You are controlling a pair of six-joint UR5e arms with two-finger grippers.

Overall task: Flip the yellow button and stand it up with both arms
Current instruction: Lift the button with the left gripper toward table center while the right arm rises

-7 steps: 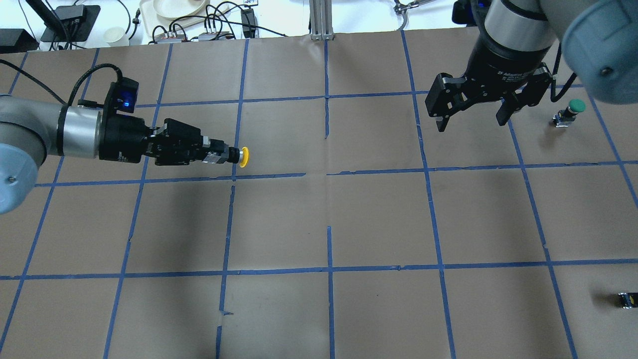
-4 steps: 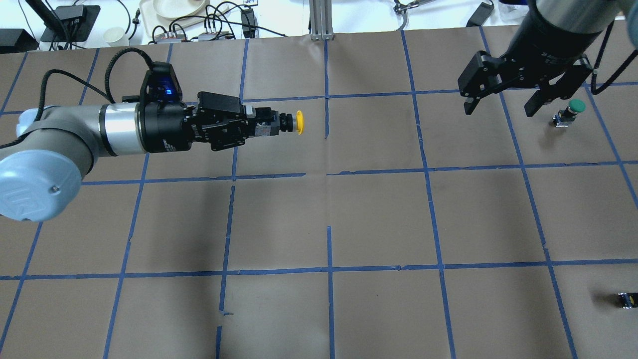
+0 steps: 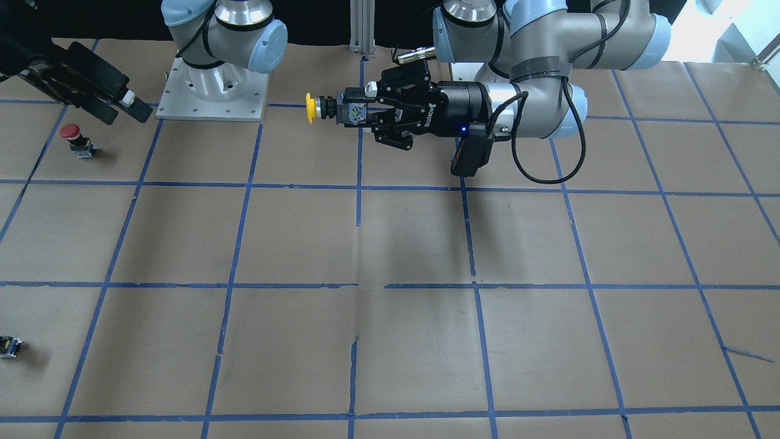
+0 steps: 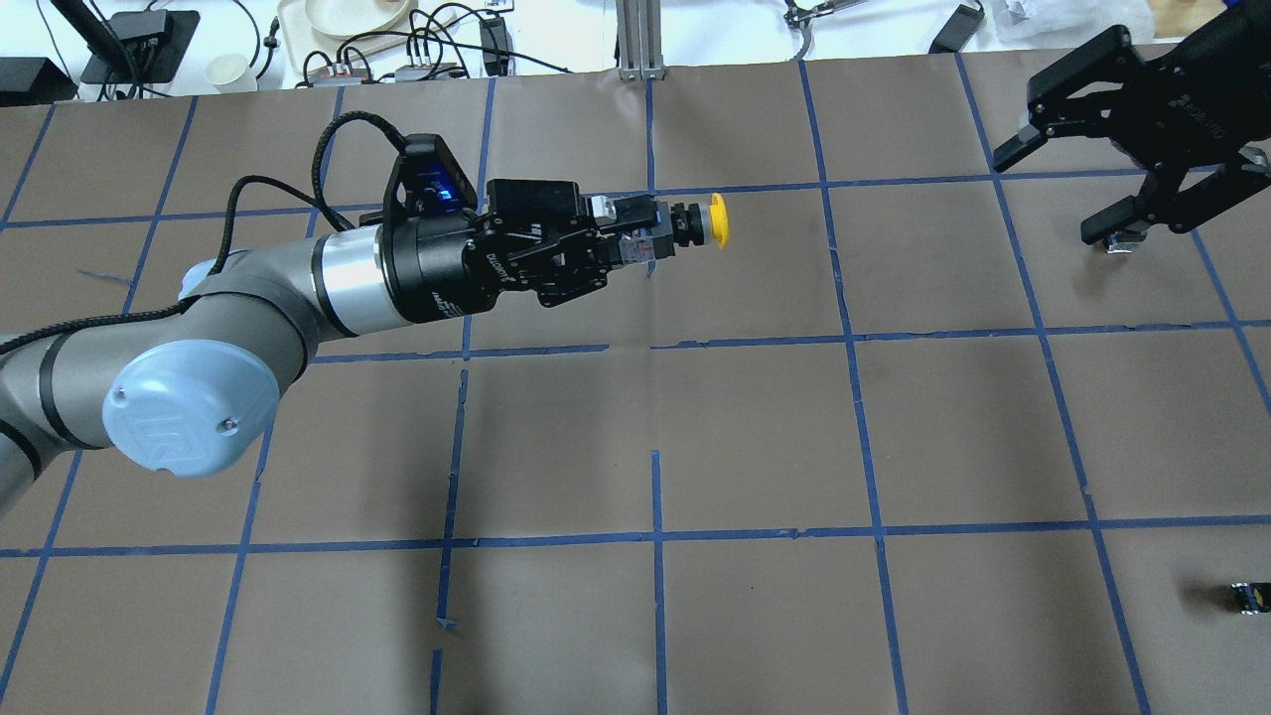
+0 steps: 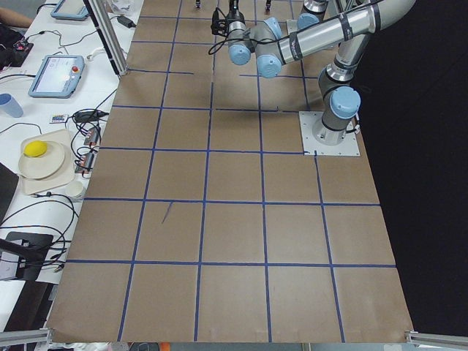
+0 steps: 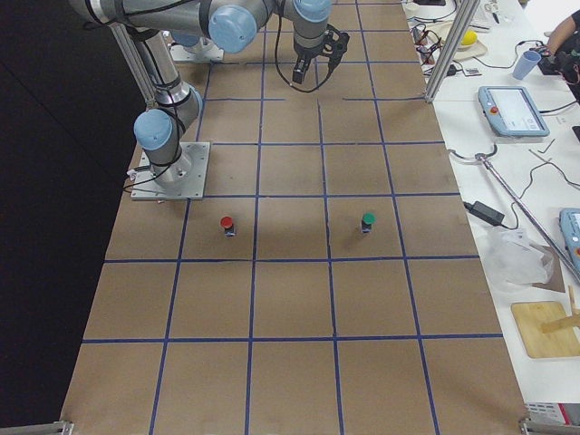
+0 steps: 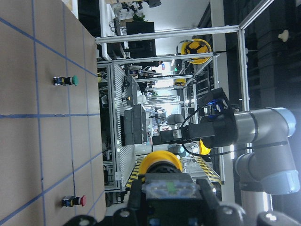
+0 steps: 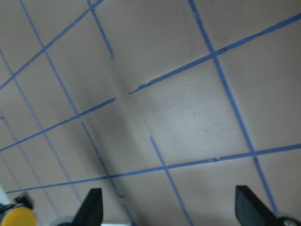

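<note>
The red-capped button (image 3: 78, 140) stands on a similar grey base. I expect the yellow button (image 3: 327, 109) to stay upright under its wide cap when I lower it.
My left gripper (image 4: 635, 241) is shut on the grey base of the yellow button (image 4: 715, 220). It holds the button level, well above the table, with the cap pointing towards my right arm. The front view shows the same grip (image 3: 359, 114) and the cap (image 3: 311, 108). In the left wrist view the cap (image 7: 160, 162) sits just past the fingers. My right gripper (image 4: 1048, 194) is open and empty, raised at the far right, well apart from the button. Its fingertips (image 8: 91, 207) stand wide apart in the right wrist view, with the yellow cap (image 8: 16, 217) in the bottom left corner.
A green-capped button (image 6: 368, 220) and a red-capped button (image 6: 227, 224) stand on the brown paper at my right end. The right gripper hides the green cap from above; only its base (image 4: 1117, 245) shows. A tiny dark part (image 4: 1249, 596) lies at the right edge.
My left arm has lifted the yellow button and carried it right, towards the table's middle. My right gripper has swung further right and away, staying open.
</note>
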